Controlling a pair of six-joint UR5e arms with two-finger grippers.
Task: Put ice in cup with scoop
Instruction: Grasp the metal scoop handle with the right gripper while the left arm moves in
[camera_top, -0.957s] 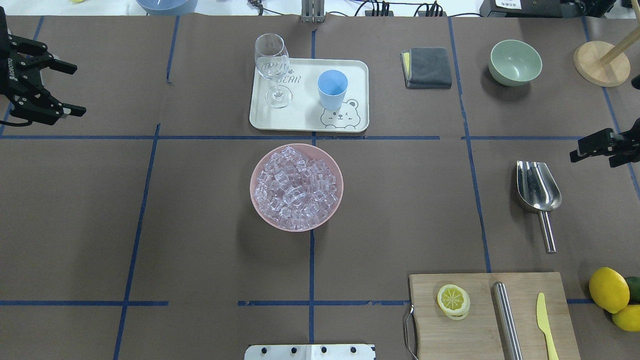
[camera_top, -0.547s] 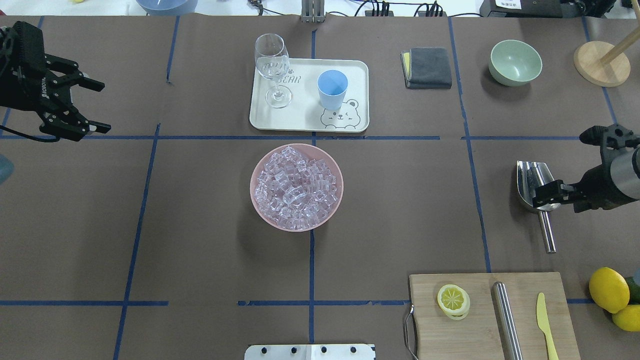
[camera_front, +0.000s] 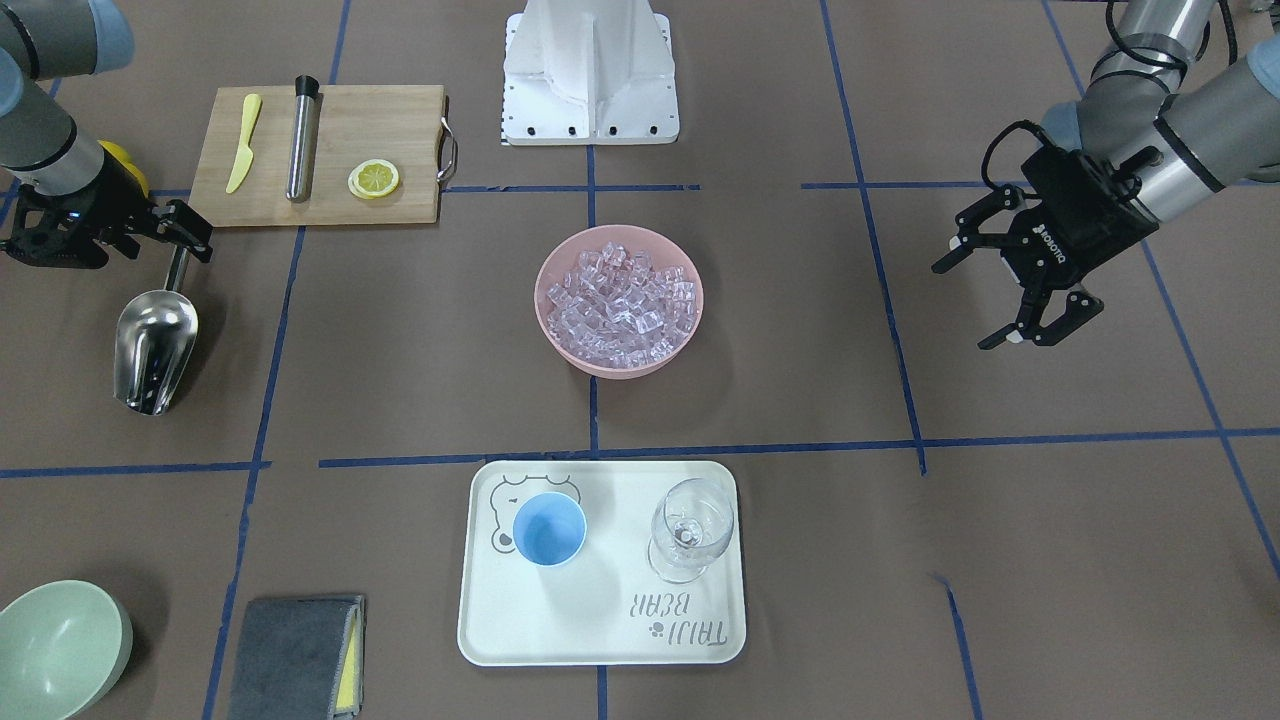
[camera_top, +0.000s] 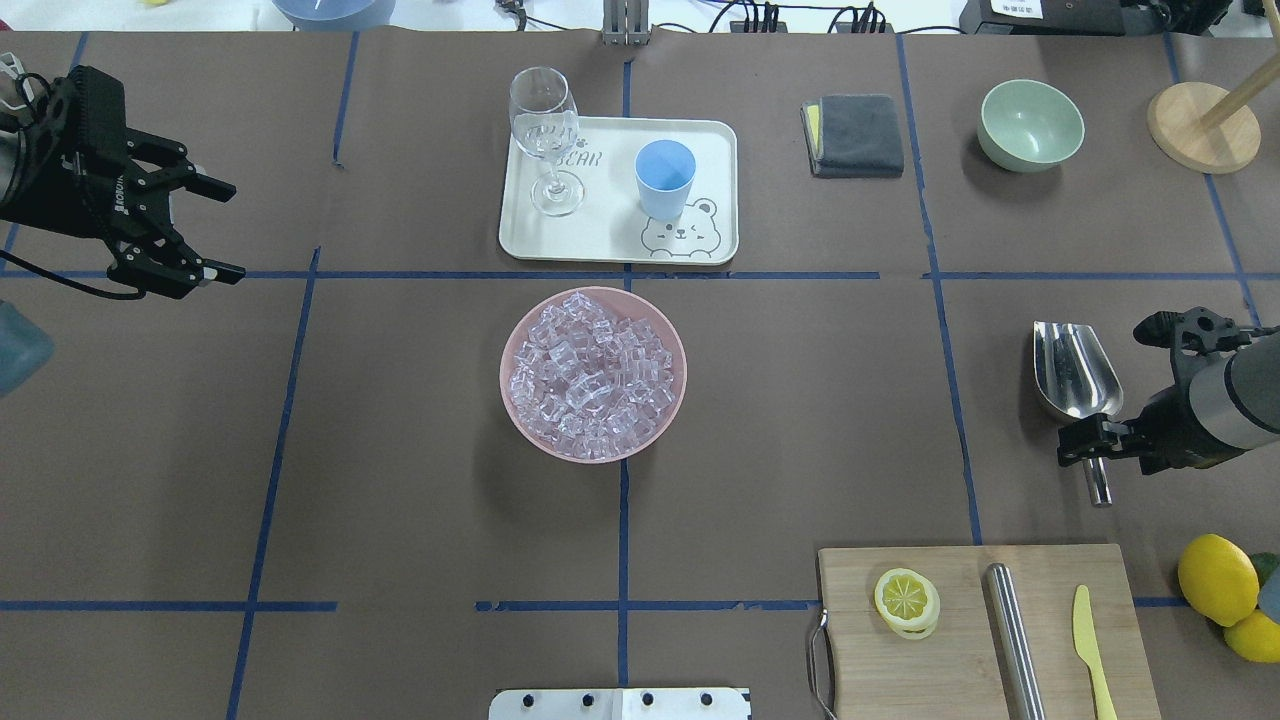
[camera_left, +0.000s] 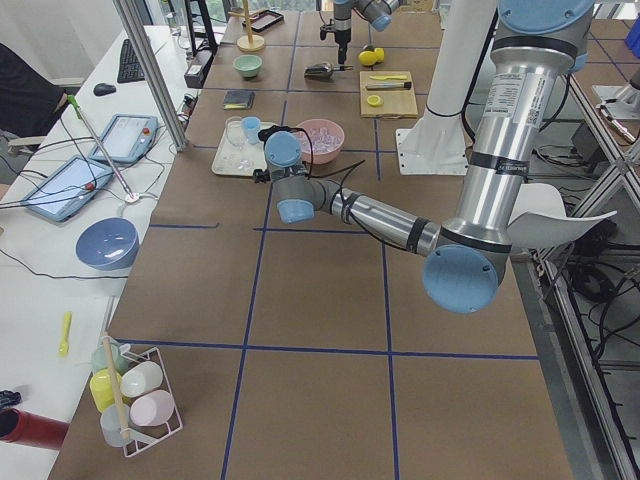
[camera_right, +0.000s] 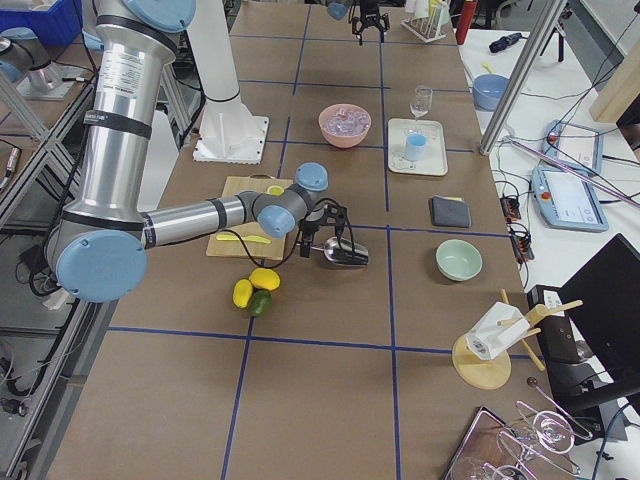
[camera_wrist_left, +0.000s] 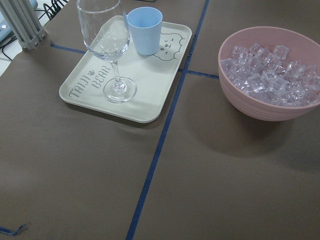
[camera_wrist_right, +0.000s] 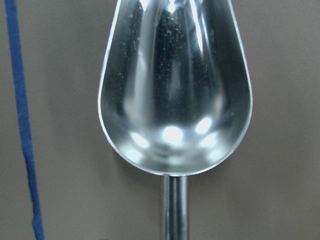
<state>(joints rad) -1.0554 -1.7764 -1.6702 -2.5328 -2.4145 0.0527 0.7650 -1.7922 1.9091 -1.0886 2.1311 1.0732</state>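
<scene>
The ice is piled up in separate cubes, so I expect it to slide loose into the scoop's trough when I push the scoop in.
The steel scoop lies on the table at the right with its rod handle toward me. It fills the right wrist view, trough empty. My right gripper hovers open over the handle, not closed on it. The light-blue cup stands upright and empty on the cream tray. It also shows in the left wrist view. The ice is heaped in a pink bowl at the table's middle. My left gripper is open and empty, above the table at the far left.
A wine glass stands on the tray left of the cup. A cutting board with a lemon slice, a steel cylinder and a yellow knife lies on my side of the scoop's handle. Lemons, a green bowl and a grey cloth are on the right.
My right gripper has come in from the table's right edge and moved over the scoop's handle. My left gripper has moved a little rightward over the table. The objects have not moved.
</scene>
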